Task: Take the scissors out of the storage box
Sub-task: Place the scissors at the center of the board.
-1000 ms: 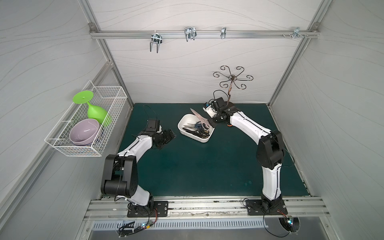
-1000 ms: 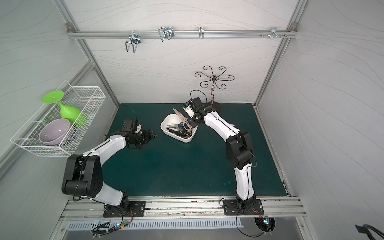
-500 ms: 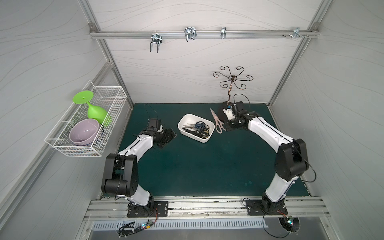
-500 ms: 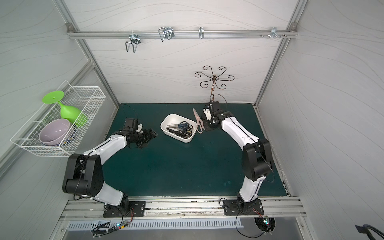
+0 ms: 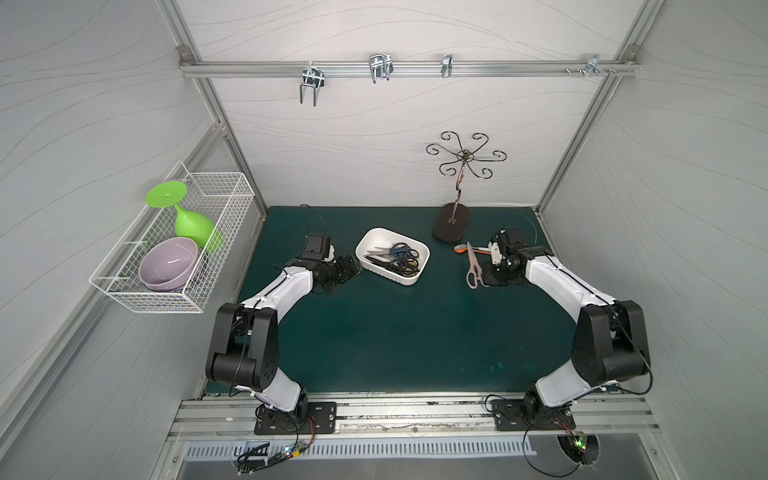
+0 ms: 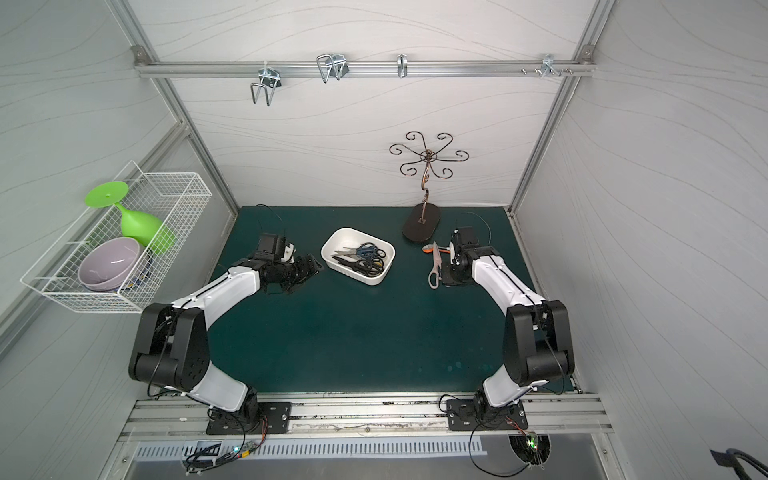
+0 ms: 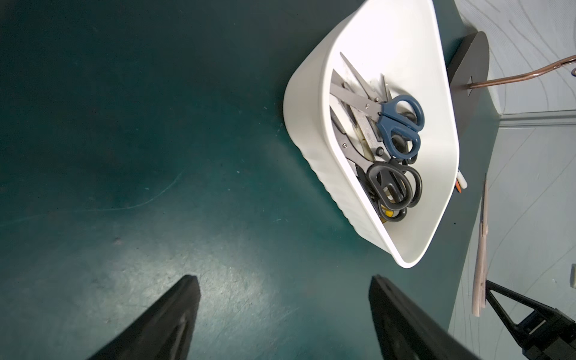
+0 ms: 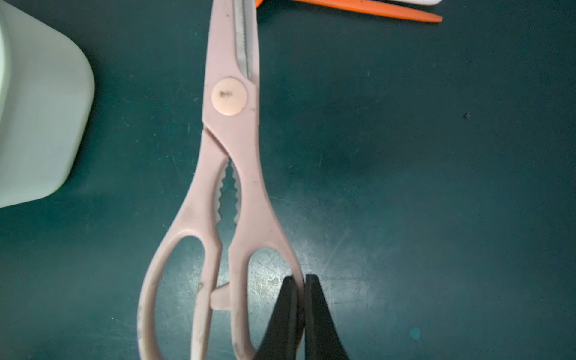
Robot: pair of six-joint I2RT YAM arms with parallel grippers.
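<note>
Open mat lies in front of the shears' handles, so the robot's right gripper should pull the shears that way next until their blades are clear of the spoon, then let go of them there.
The white storage box sits on the green mat with several scissors in it, a blue-handled pair on top and black-handled pairs beside it. To its right are the cream-pink kitchen shears, held in the air above the mat with blades pointing to the back. My right gripper is shut on one handle ring of the shears. They do not rest on the mat yet. My left gripper stands open and empty just left of the box.
An orange-and-white spoon lies at the shears' tips. Behind it stands a black-based curly metal stand. A white wire basket on the left wall holds a purple bowl and a green glass.
My right arm has carried the shears from above the box to the right and down near the spoon. The left arm has hardly moved.
</note>
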